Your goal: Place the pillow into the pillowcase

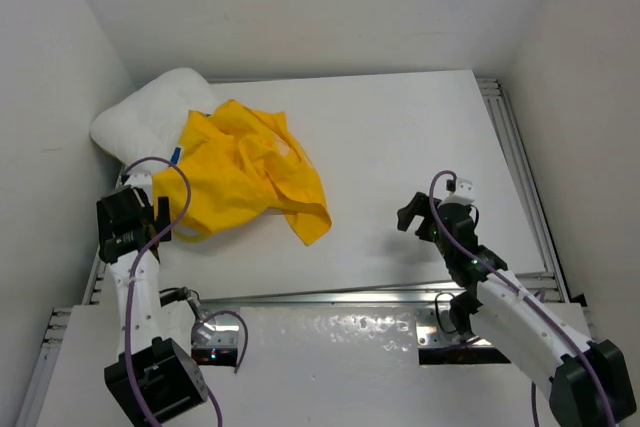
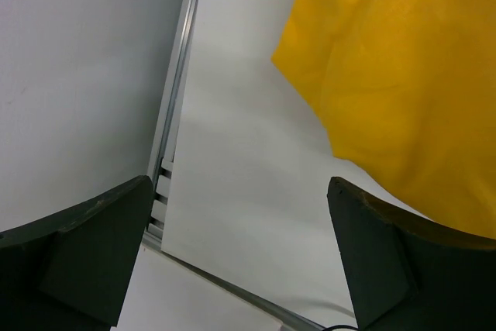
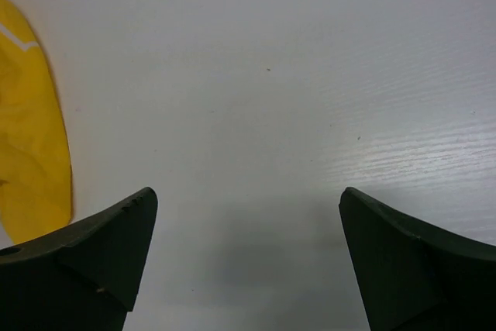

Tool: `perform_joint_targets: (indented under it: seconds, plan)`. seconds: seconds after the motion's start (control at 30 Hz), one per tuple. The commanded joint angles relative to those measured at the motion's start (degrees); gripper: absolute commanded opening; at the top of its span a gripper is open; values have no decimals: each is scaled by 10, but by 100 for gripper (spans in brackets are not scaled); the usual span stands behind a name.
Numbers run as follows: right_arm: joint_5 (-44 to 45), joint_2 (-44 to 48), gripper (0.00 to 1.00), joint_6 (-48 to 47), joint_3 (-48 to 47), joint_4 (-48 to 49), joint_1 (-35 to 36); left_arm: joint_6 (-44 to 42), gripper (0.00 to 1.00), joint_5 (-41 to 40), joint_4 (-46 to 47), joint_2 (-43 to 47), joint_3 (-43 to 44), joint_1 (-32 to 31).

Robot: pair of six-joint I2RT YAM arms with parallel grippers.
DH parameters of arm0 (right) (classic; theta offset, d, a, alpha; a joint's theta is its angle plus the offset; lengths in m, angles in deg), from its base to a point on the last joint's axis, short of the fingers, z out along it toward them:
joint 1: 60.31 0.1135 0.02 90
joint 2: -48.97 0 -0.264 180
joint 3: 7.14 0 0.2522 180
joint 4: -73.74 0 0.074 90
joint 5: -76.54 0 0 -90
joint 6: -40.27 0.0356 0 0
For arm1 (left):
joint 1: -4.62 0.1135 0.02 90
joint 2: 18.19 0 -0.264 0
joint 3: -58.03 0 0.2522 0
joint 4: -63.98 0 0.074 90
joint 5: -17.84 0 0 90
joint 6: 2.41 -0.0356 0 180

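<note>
The yellow pillowcase lies crumpled (image 1: 236,169) on top of the white pillow, so next my left gripper moves back while my right gripper first pulls the pillowcase onto the clear tabletop (image 1: 400,147).
The white pillow (image 1: 150,112) lies at the far left of the table against the wall. The yellow pillowcase (image 1: 245,172) lies crumpled over its right part and spreads onto the table; it also shows in the left wrist view (image 2: 403,75) and at the left edge of the right wrist view (image 3: 27,137). My left gripper (image 1: 150,209) is open and empty at the pillowcase's near left edge, its right fingertip (image 2: 372,253) close to the fabric. My right gripper (image 1: 420,215) is open and empty over bare table, to the right of the pillowcase.
White walls close in the table on the left, right and back. A metal rail (image 1: 520,157) runs along the right edge, another along the left edge (image 2: 174,91). Purple cables loop off both arms. Bare white tabletop (image 1: 400,137) lies between the pillowcase and the right rail.
</note>
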Motion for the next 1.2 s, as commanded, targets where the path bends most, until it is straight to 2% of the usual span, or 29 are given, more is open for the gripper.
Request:
perform_joint_targets:
  seconds: [0.0, 0.03, 0.07, 0.13, 0.23, 0.27, 0.3, 0.37, 0.4, 0.43, 0.47, 0.5, 0.53, 0.57, 0.63, 0.73, 0.83, 0.9, 0.93, 1.0, 1.07, 1.1, 1.13, 1.17]
  plan:
    - [-9, 2, 99, -20, -24, 15, 3, 0, 94, 1, 19, 14, -1, 4]
    - [-21, 2, 99, -40, -27, 25, 3, 5, 95, -11, 26, 16, -1, 3]
    - [-30, 0, 99, -53, -39, 33, 3, 11, 100, -15, 28, 18, 3, 4]
    - [-51, -8, 99, -76, -58, 68, 3, 16, 100, -21, 35, 22, 8, 3]
    - [-141, -67, 99, -127, -125, 112, 3, 33, 100, -18, 36, 24, 37, 3]
    - [-217, -93, 99, -137, -154, 113, 4, 42, 100, -16, 29, 21, 62, 2]
    - [-263, -160, 99, -148, -228, 107, 4, 54, 100, -1, 23, 14, 75, 0]
    - [-364, -237, 79, -182, -316, 52, 28, 61, 100, 26, 6, 5, 110, -2]
    - [-361, -275, 69, -205, -409, 26, 52, 64, 100, 49, -2, -9, 124, -2]
    - [-345, -344, 59, -278, -452, -36, 85, 61, 100, 59, -12, -16, 137, -2]
    - [-327, -380, 58, -320, -497, -65, 157, 57, 100, 63, -27, -23, 156, -3]
    - [-320, -413, 61, -358, -581, -91, 186, 59, 100, 46, -30, -28, 162, -2]
    - [-322, -476, 66, -384, -620, -141, 226, 60, 100, 34, -35, -28, 164, -2]
    - [-322, -504, 83, -380, -655, -141, 242, 62, 100, 23, -35, -25, 162, -2]
    - [-341, -569, 95, -384, -708, -113, 265, 63, 100, -6, -37, -11, 150, -2]
    - [-313, -649, 99, -399, -773, -92, 295, 64, 100, -25, -42, 6, 135, -2]
    - [-314, -740, 98, -399, -869, -97, 316, 64, 100, -36, -45, 6, 130, -2]
    - [-323, -779, 89, -396, -892, -98, 330, 64, 100, -48, -44, 4, 133, -1]
    - [-328, -802, 74, -385, -891, -89, 331, 64, 100, -51, -43, 3, 134, -2]
    - [-323, -811, 62, -351, -889, -69, 331, 64, 100, -51, -43, 3, 138, -2]
    - [-315, -809, 46, -351, -899, -81, 331, 64, 100, -48, -45, 4, 140, -2]
    - [-312, -803, 15, -359, -905, -102, 330, 63, 100, -48, -45, 4, 140, -1]
    - [-281, -794, 2, -359, -917, -114, 329, 62, 100, -49, -45, 3, 140, -1]
    - [-268, -767, 0, -357, -922, -127, 326, 62, 100, -51, -44, 3, 140, -1]
